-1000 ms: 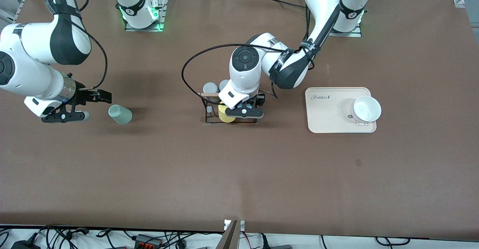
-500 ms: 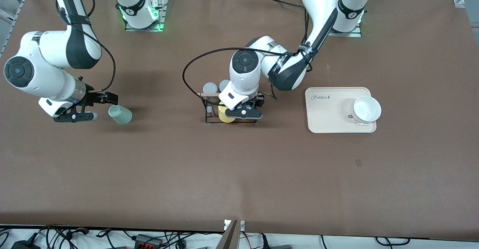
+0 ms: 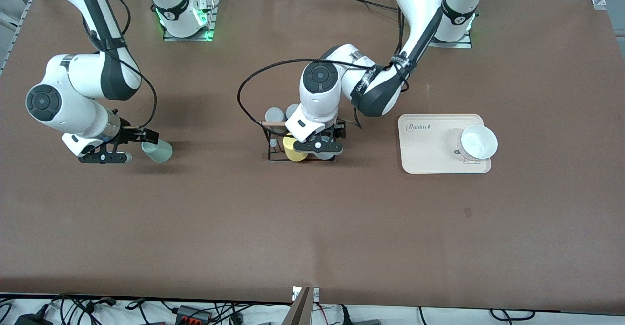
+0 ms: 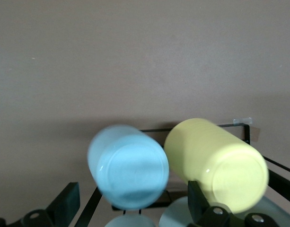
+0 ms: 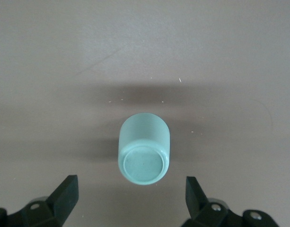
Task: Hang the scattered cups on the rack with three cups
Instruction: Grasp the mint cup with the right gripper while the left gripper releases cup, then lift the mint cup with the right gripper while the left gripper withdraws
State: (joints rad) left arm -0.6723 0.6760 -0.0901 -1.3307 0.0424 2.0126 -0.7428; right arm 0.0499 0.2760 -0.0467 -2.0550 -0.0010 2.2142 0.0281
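Observation:
My right gripper will hang the mint-green cup in the rack's empty place (image 3: 275,148) and open, and the yellow cup (image 3: 294,148) will move aside then because it crowds that place.
The light blue cup (image 4: 128,165) hangs on the black wire rack (image 4: 197,127) beside the yellow cup (image 4: 215,163), and its outline looks blurred. My left gripper (image 4: 133,201) is open over the rack (image 3: 269,142), its fingers (image 4: 64,203) standing apart on either side of the blue cup. The mint-green cup (image 3: 157,151) stands upside down toward the right arm's end of the table. My right gripper (image 3: 129,147) is open just beside it, with the cup's base (image 5: 144,164) facing the gap between the fingers (image 5: 66,194).
Two grey cups (image 3: 274,115) sit on the rack, farther from the front camera than the yellow cup (image 3: 292,149). A beige tray (image 3: 425,144) holding a white bowl (image 3: 478,142) lies toward the left arm's end. A black cable (image 3: 244,100) loops beside the rack.
My left gripper has opened and let go of the light blue cup on the rack. My right arm has moved toward the mint-green cup, bringing its open fingers up to it.

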